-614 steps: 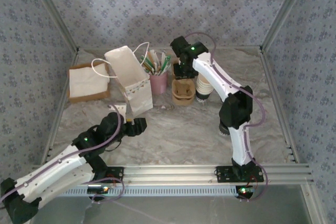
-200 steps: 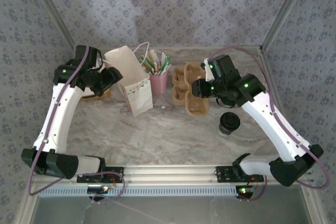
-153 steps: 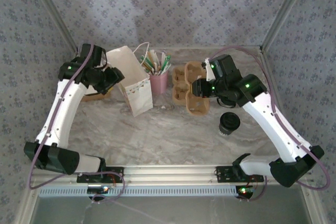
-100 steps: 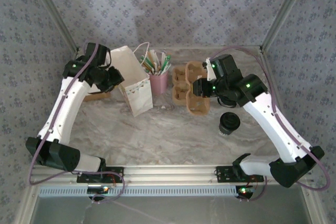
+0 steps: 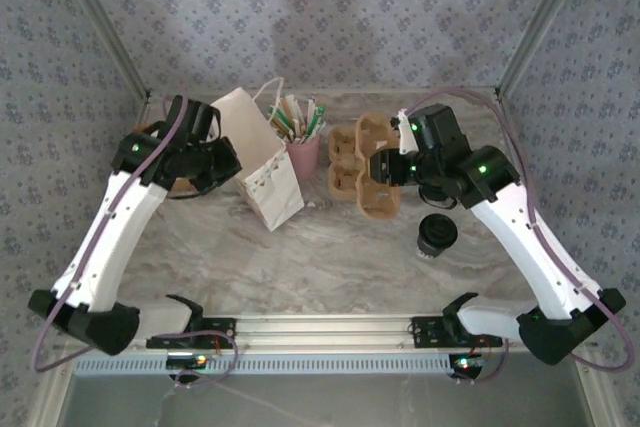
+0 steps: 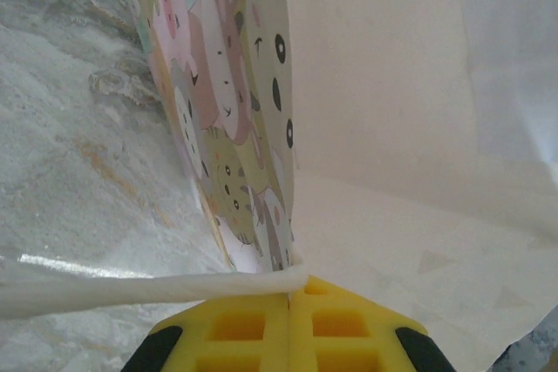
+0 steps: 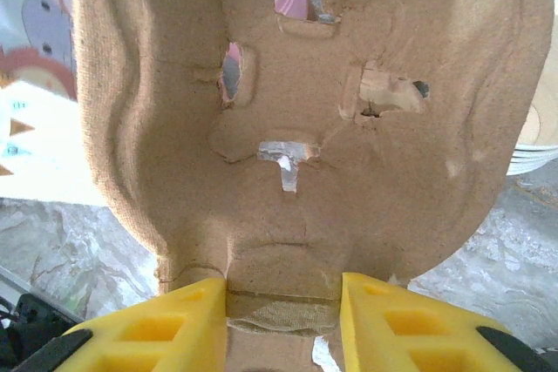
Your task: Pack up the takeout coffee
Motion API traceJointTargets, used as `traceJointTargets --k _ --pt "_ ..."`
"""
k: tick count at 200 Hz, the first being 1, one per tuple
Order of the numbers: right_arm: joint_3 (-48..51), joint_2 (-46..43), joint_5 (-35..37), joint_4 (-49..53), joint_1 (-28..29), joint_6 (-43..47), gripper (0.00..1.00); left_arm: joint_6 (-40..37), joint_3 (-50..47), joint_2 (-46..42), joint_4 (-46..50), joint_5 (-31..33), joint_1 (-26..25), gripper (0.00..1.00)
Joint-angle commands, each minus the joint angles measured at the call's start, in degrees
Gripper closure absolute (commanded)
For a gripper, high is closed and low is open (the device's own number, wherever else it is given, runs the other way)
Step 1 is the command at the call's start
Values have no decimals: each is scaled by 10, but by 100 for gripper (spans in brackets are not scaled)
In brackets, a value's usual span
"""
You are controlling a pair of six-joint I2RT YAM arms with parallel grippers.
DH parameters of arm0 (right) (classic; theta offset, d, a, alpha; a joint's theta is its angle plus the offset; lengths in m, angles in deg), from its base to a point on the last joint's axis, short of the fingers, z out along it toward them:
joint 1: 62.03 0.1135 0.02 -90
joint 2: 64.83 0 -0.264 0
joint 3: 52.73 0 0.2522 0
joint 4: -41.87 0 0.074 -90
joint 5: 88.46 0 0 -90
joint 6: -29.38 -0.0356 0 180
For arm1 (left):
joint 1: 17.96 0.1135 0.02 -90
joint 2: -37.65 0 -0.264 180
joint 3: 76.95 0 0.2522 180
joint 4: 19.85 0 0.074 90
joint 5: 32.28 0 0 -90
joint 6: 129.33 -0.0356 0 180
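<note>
The marble table [image 5: 312, 259] is clear in front of the bag, so the robot's left gripper should keep pulling the handle [image 6: 157, 292], then let go once the bag clears the pink holder.
The takeout coffee [image 5: 437, 235], a small cup with a black lid, stands alone on the marble table right of centre, held by neither gripper. My left gripper [image 5: 225, 160] is at the left side of the white paper bag [image 5: 262, 162]. In the left wrist view its gripper [image 6: 290, 292] is shut on the bag's white cord handle [image 6: 148, 288], beside the bag's cartoon-printed side [image 6: 244, 128]. My right gripper [image 5: 380, 169] is shut on the rim of a brown pulp cup carrier [image 5: 380, 202]. In the right wrist view the gripper [image 7: 283, 307] pinches that carrier [image 7: 288, 111] between its jaws.
A pink holder [image 5: 302, 155] full of straws and stirrers stands behind the bag. More brown carriers [image 5: 344, 157] sit beside it. A brown tray [image 5: 180, 185] lies partly hidden under my left arm. Cream cup rims [image 7: 536, 128] show at the right wrist view's edge.
My left gripper has closed on the bag's handle, and the bag has tipped and slid right, toward the near side. The right arm with the carrier has risen and moved to the right.
</note>
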State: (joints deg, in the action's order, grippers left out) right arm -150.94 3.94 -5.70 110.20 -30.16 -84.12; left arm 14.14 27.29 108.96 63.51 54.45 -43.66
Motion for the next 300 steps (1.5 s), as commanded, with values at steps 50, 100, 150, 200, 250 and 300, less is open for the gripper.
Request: traceJointTargets --k 50,100,150,200,250,300 --pt "0 -44 -15 0 -1 -11 62 108 -56 -52 17 84 -167 100" --pt "-3 -53 -18 18 -1 -11 63 167 -91 -51 -9 131 -296 100" --pt "-14 -61 -15 29 -1 -11 63 201 -104 -50 -32 157 -359 100" --pt "-44 -67 -29 29 3 -14 63 187 -102 -65 -27 181 -368 63" --pt "-82 -70 -48 25 26 -26 63 147 -111 -122 -23 203 -368 31" --pt "-132 -46 -87 -10 65 -44 64 39 -67 -190 15 258 -365 1"
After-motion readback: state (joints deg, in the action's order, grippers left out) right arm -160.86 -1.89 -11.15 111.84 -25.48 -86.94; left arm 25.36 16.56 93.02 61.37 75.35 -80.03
